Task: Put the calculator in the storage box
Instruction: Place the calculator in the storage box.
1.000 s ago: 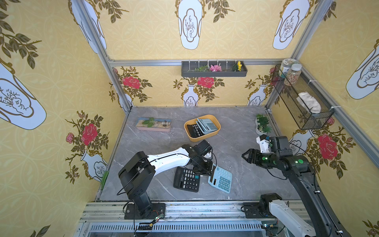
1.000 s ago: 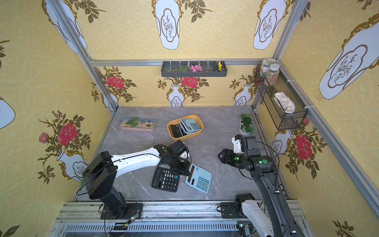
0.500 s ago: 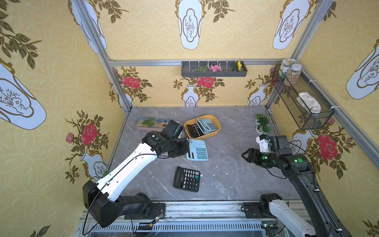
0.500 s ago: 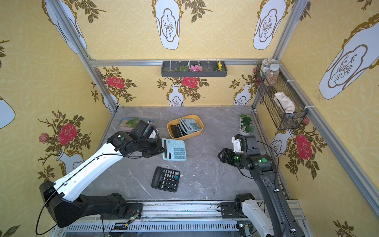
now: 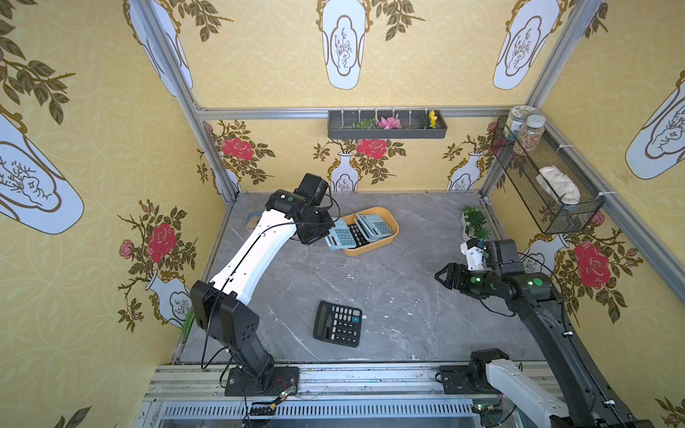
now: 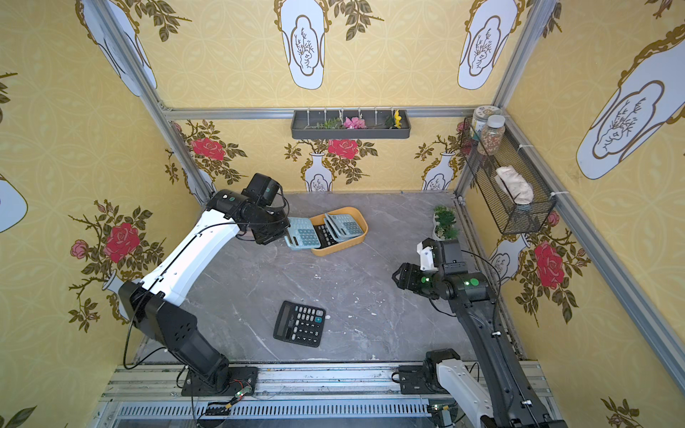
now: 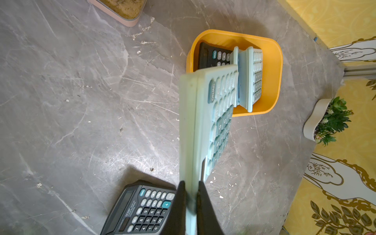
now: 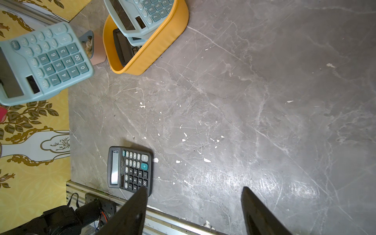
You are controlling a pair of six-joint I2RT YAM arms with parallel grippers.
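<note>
My left gripper should keep carrying the held calculator, which slants like the light blue ones in the storage box, until it is inside the box's rim.
My left gripper is shut on the end of a light blue calculator and holds it in the air. In both top views the calculator hangs at the left end of the orange-yellow storage box, overlapping its rim. The box holds a black calculator and light blue ones. Another black calculator lies flat on the grey table near the front edge. My right gripper hovers open and empty over the table's right side.
A pink planter tray sits at the back left, mostly hidden behind my left arm in the top views. A small potted plant stands at the back right. A black wire basket hangs on the right wall, a grey shelf on the back wall.
My left arm has lifted the light blue calculator from beside the black one at the front and carried it back to the storage box. The right arm has stayed put.
</note>
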